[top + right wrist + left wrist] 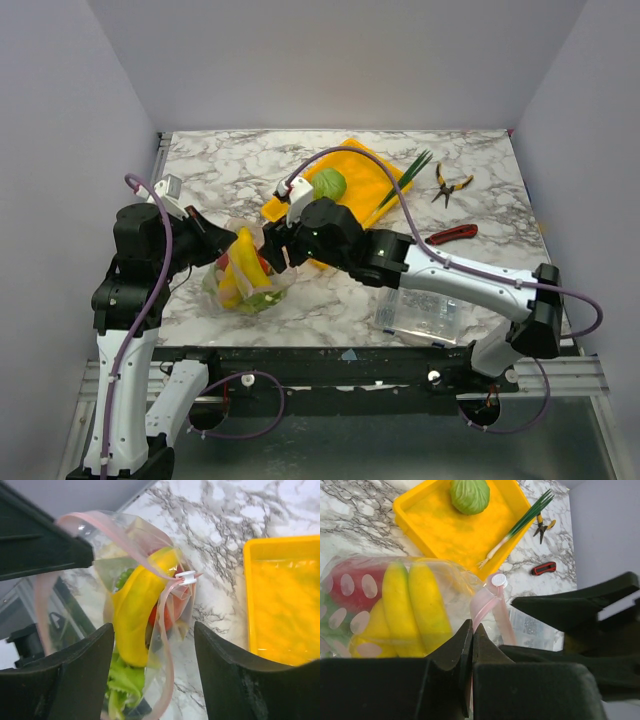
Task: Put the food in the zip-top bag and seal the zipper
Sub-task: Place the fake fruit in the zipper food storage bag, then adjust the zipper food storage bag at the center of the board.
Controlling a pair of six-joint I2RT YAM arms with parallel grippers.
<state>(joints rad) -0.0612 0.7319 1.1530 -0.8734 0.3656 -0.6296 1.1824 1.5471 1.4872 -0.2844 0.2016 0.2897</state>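
The robot's left gripper is holding only one side of the bag's opening (480, 611), so the right gripper should keep that side steady before the left gripper takes both sides (506, 625) together.
The zip-top bag (245, 282) hangs open between my grippers at the left front, with yellow bananas (415, 605), a red tomato (350, 582) and green leafy pieces (125, 680) inside. My left gripper (471, 627) is shut on its pink zipper strip (487, 602), just below the white slider (498, 580). My right gripper (152, 630) is open, its jaws on either side of the zipper (165, 645) at the bag's mouth without touching it. A round green leafy food (328, 184) and the leek (405, 180) lie on the yellow tray (365, 165).
Yellow-handled pliers (450, 185) and a red utility knife (452, 234) lie right of the tray. A rigid clear box (420, 310) stands at the front right, under my right arm. Grey walls close in three sides.
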